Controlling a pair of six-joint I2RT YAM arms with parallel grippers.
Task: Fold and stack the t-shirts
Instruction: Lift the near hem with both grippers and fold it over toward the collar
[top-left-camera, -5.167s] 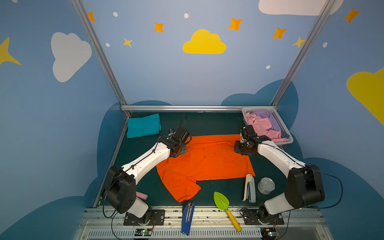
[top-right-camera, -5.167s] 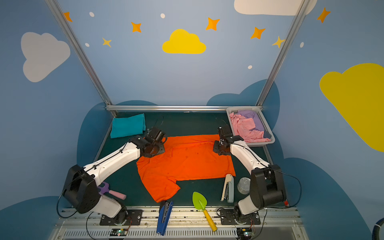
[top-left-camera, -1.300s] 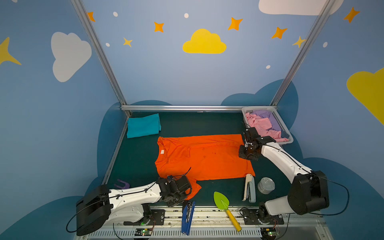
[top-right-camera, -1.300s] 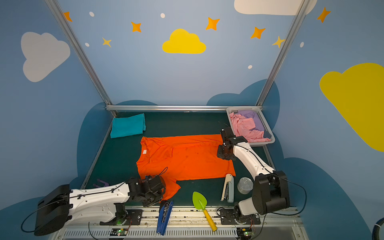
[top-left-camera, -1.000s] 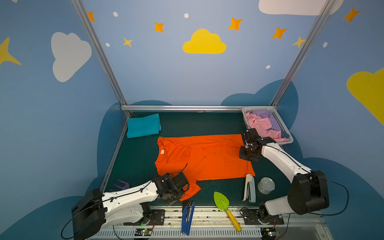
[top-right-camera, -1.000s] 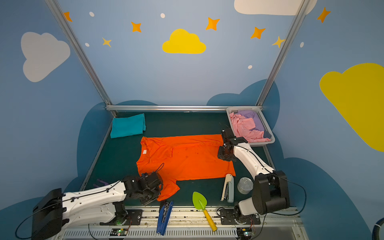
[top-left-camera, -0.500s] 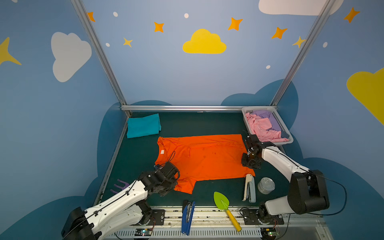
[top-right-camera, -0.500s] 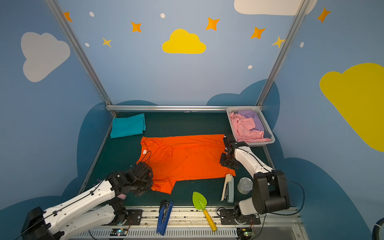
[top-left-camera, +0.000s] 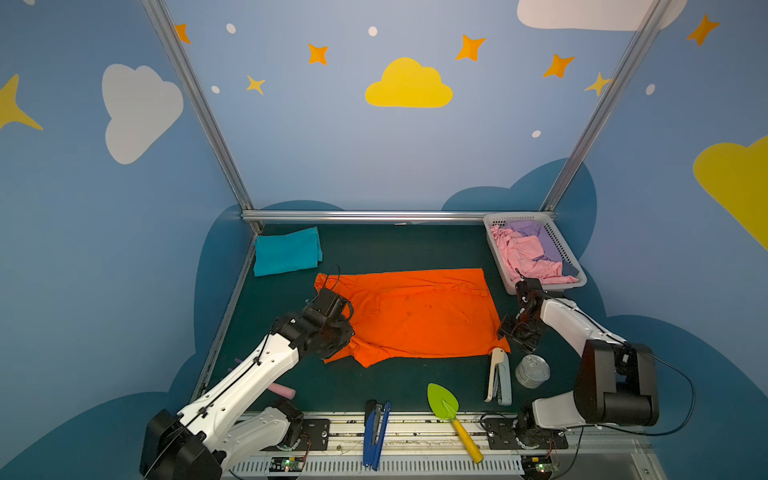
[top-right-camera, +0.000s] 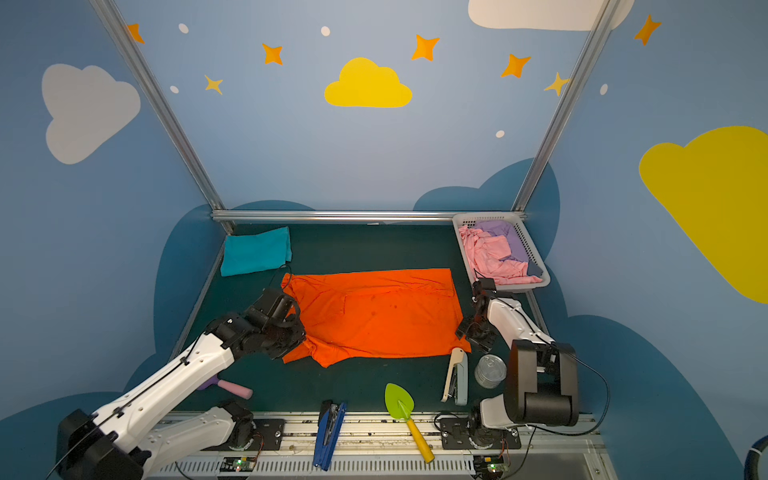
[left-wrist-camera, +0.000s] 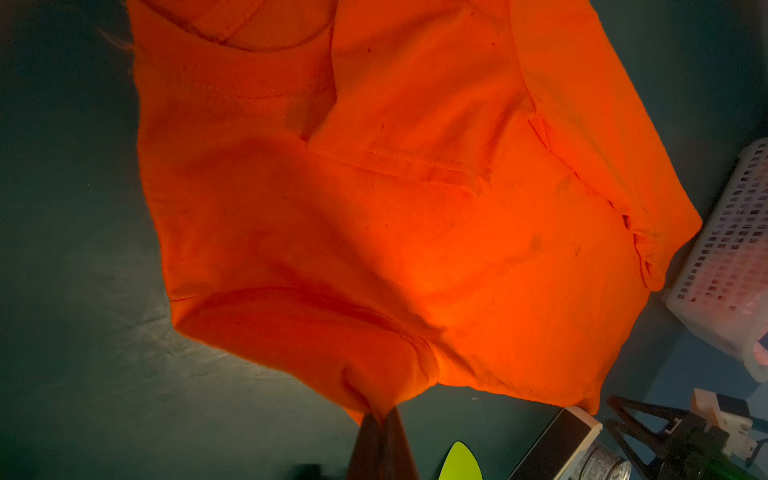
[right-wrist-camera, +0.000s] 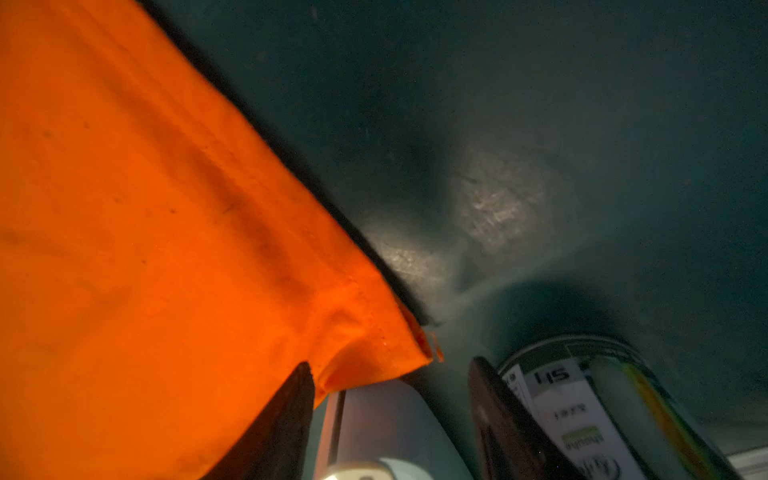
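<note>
My left gripper is holding the sleeve, and the t-shirt's hem corner (top-left-camera: 504, 347) lies loose. My right gripper should grab that corner (right-wrist-camera: 392, 350) before both grippers fold the t-shirt's front edge over.
The orange t-shirt (top-left-camera: 419, 316) (top-right-camera: 374, 316) lies spread across the middle of the dark green mat. My left gripper (left-wrist-camera: 380, 415) is shut on its front-left sleeve, which hangs bunched from the fingertips. In both top views that gripper (top-left-camera: 345, 338) (top-right-camera: 300, 338) sits low at the shirt's left side. My right gripper (right-wrist-camera: 390, 365) stands open at the shirt's front-right hem corner (right-wrist-camera: 399, 345), which lies loose between the fingers (right-wrist-camera: 291, 415). In a top view this gripper (top-left-camera: 517, 332) hovers just off that corner. The teal t-shirt (top-left-camera: 286, 251) (top-right-camera: 255, 251) lies folded at the back left.
A white basket (top-left-camera: 536, 217) with pink and purple cloth stands at the back right. A stapler (top-left-camera: 498, 376) and a tin can (top-left-camera: 532, 371) sit just in front of the right gripper. A green trowel (top-left-camera: 442, 401), a blue tool (top-left-camera: 376, 432) and a pink piece (top-left-camera: 282, 390) lie along the front.
The left gripper has carried the pinched sleeve from the front edge back towards the shirt's body. The right gripper has slid forward along the hem and reached the corner with open fingers, not yet gripping it.
</note>
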